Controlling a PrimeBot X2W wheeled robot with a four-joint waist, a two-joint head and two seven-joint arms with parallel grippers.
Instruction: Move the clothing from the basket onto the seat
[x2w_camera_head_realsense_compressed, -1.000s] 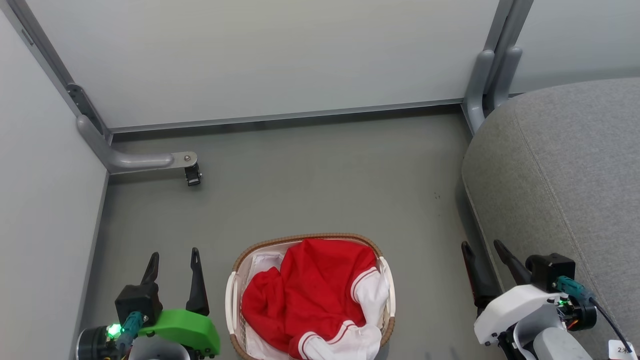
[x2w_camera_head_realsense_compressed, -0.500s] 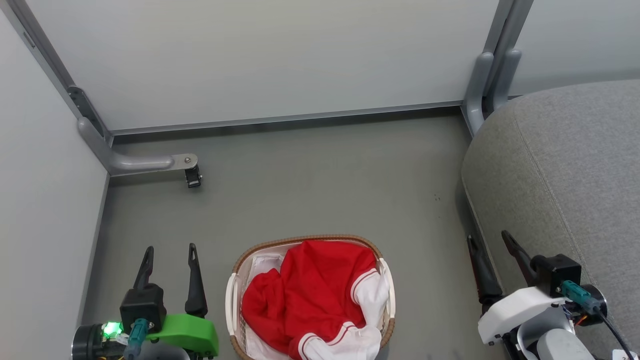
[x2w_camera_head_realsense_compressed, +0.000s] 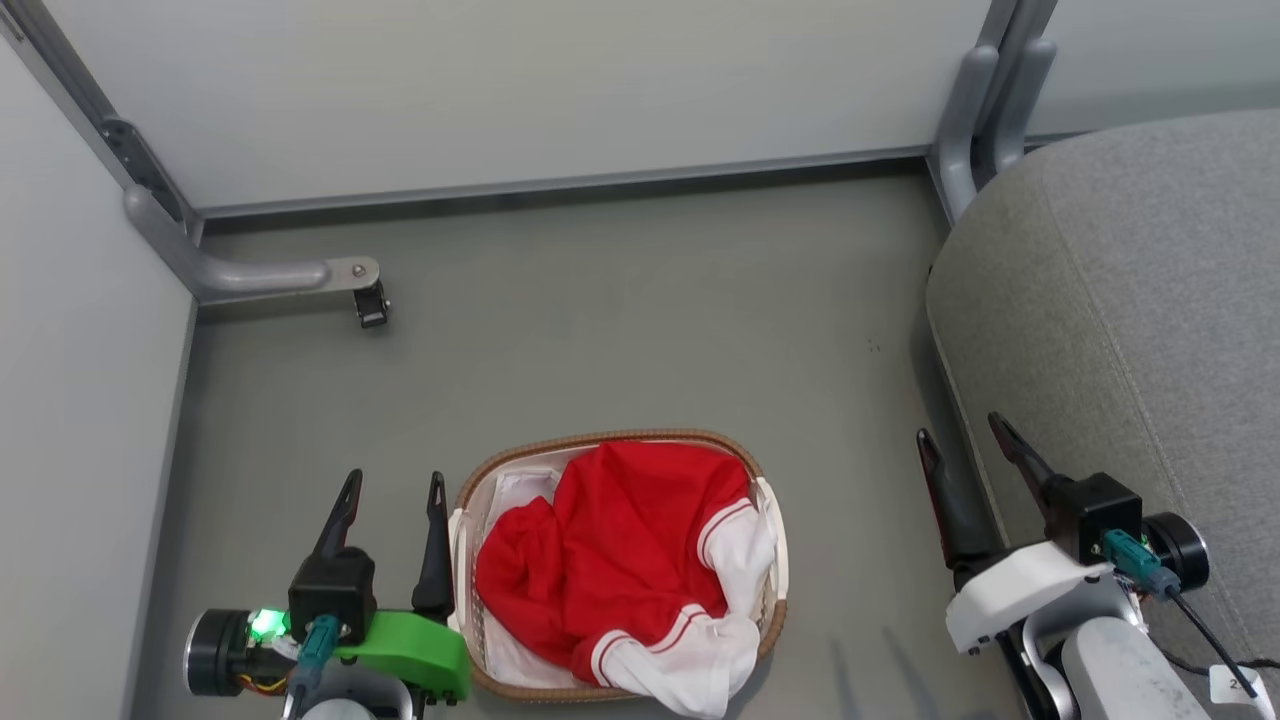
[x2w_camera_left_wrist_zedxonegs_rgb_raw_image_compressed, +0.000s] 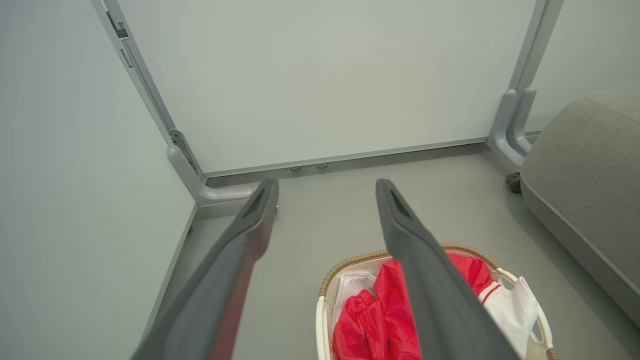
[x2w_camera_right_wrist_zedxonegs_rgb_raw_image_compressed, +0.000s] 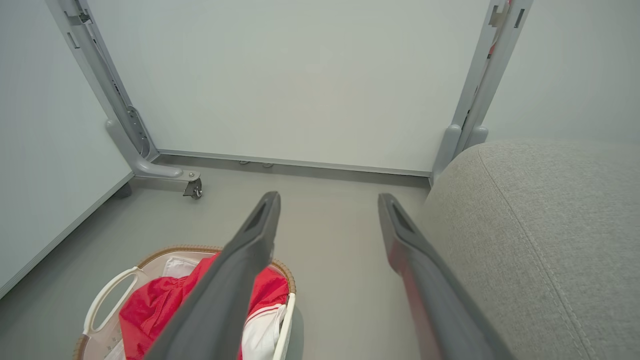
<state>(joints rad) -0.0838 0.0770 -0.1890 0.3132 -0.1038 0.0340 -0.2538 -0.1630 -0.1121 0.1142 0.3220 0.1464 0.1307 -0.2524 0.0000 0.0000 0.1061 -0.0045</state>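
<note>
I see a gathered red cuff (x2w_camera_head_realsense_compressed: 525, 516) apart from the striped cuffs, so I should expect more red clothing underneath when I lift the white sleeves (x2w_camera_head_realsense_compressed: 690, 662).
The red clothing (x2w_camera_head_realsense_compressed: 610, 550) with white sleeves and striped cuffs lies crumpled in the cream basket (x2w_camera_head_realsense_compressed: 600, 441) with a brown rim, on the floor at the bottom centre. The white liner (x2w_camera_head_realsense_compressed: 505, 495) peeks out at the basket's left. My left gripper (x2w_camera_head_realsense_compressed: 392, 484) is open and empty, just left of the basket. My right gripper (x2w_camera_head_realsense_compressed: 960, 436) is open and empty, between the basket and the grey seat (x2w_camera_head_realsense_compressed: 1130, 300). The left wrist view has the clothing (x2w_camera_left_wrist_zedxonegs_rgb_raw_image_compressed: 375, 320) low between the fingers and the seat (x2w_camera_left_wrist_zedxonegs_rgb_raw_image_compressed: 585, 170) at right. The right wrist view has the basket (x2w_camera_right_wrist_zedxonegs_rgb_raw_image_compressed: 165, 252) at lower left and the seat (x2w_camera_right_wrist_zedxonegs_rgb_raw_image_compressed: 540, 225) at right.
Pale partition walls (x2w_camera_head_realsense_compressed: 520, 90) close off the back and left. A grey metal foot with a caster (x2w_camera_head_realsense_compressed: 368, 305) juts onto the floor at the back left. Another partition post (x2w_camera_head_realsense_compressed: 975, 110) stands beside the seat's far corner. Grey floor (x2w_camera_head_realsense_compressed: 640, 320) lies beyond the basket.
The camera has tipped, shifting the whole picture upward. My left gripper has moved right, closer to the basket's left rim. The right gripper has risen slightly beside the seat.
</note>
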